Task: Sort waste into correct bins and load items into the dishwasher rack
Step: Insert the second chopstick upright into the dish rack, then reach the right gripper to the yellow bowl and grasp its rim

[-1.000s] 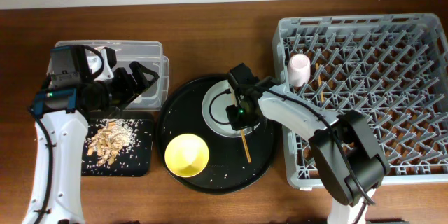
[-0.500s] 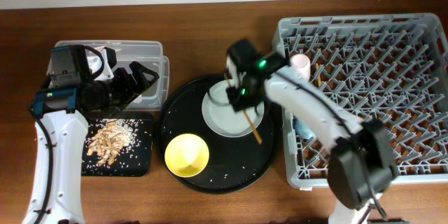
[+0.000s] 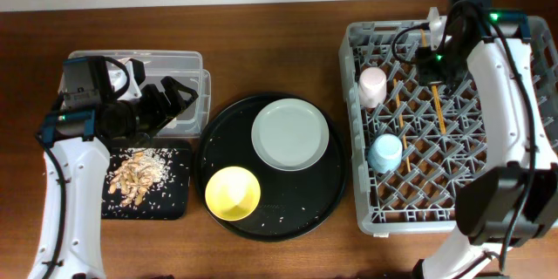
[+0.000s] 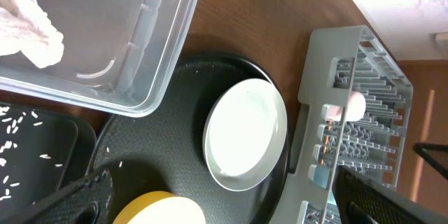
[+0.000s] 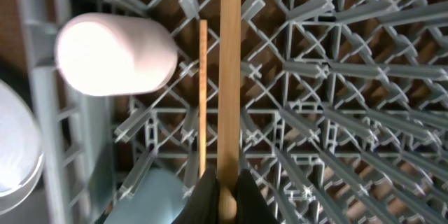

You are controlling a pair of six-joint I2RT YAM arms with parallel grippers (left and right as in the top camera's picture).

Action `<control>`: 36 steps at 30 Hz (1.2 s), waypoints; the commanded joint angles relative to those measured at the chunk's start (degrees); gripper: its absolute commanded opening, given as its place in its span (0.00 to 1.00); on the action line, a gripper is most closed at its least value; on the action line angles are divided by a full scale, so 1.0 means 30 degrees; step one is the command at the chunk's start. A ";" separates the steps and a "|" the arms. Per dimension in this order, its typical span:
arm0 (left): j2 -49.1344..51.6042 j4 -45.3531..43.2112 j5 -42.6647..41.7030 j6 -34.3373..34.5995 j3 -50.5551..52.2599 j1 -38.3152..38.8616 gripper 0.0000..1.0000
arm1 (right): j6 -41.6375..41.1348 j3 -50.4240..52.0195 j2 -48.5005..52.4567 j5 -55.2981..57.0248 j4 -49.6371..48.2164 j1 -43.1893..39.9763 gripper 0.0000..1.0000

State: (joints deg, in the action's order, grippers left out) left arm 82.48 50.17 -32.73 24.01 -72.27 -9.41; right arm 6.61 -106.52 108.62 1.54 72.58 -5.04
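My right gripper is keeping the held chopstick (image 3: 438, 109) parallel to the other chopstick (image 3: 398, 100) beside the pink cup, so it should keep going toward that chopstick until the two lie together.
My right gripper (image 3: 433, 71) is shut on a wooden chopstick (image 3: 438, 112) and holds it over the back of the grey dishwasher rack (image 3: 532, 200); the right wrist view shows it gripped (image 5: 229, 70) between the fingers (image 5: 225, 194). The other chopstick (image 3: 399, 112) lies in the rack beside the pink cup (image 3: 372, 86) and blue cup (image 3: 384, 152). The pale plate (image 3: 290, 134) and yellow bowl (image 3: 232, 193) sit on the round black tray (image 3: 336, 187). My left gripper (image 3: 171, 98) is open over the clear box (image 3: 179, 59), which holds the white tissue (image 4: 28, 21). Food scraps (image 3: 139, 174) lie in the shallow black tray (image 3: 174, 200). The wrapper is not visible.
Stray rice grains dot the round tray. The rack's upright pegs rise all around the held chopstick. The left arm hides much of the clear box from above. Bare brown table runs along the front edge and behind the bins.
My right gripper lifted a chopstick off the plate and carried it right and back over the rack. The left arm has not moved.
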 commanded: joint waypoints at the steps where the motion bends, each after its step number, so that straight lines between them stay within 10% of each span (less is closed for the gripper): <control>1: -0.0219 0.0007 -0.0073 -0.0189 0.0000 -0.0044 0.99 | 0.0219 0.0984 0.0896 0.0219 -0.0743 -0.0080 0.04; 29: -0.0219 0.0007 -0.0073 -0.0189 0.0000 -0.0044 0.99 | -0.0925 0.3082 0.2076 -0.0525 -0.2987 -0.0080 0.14; 36: -0.0219 0.0007 -0.0073 -0.0189 0.0000 -0.0051 0.99 | -0.0925 0.0415 0.2018 -0.6892 0.1625 -0.0036 0.26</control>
State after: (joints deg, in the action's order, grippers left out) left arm 82.48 50.24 -32.75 24.01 -72.27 -9.41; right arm 3.53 -99.88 114.61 -7.90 72.66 -5.13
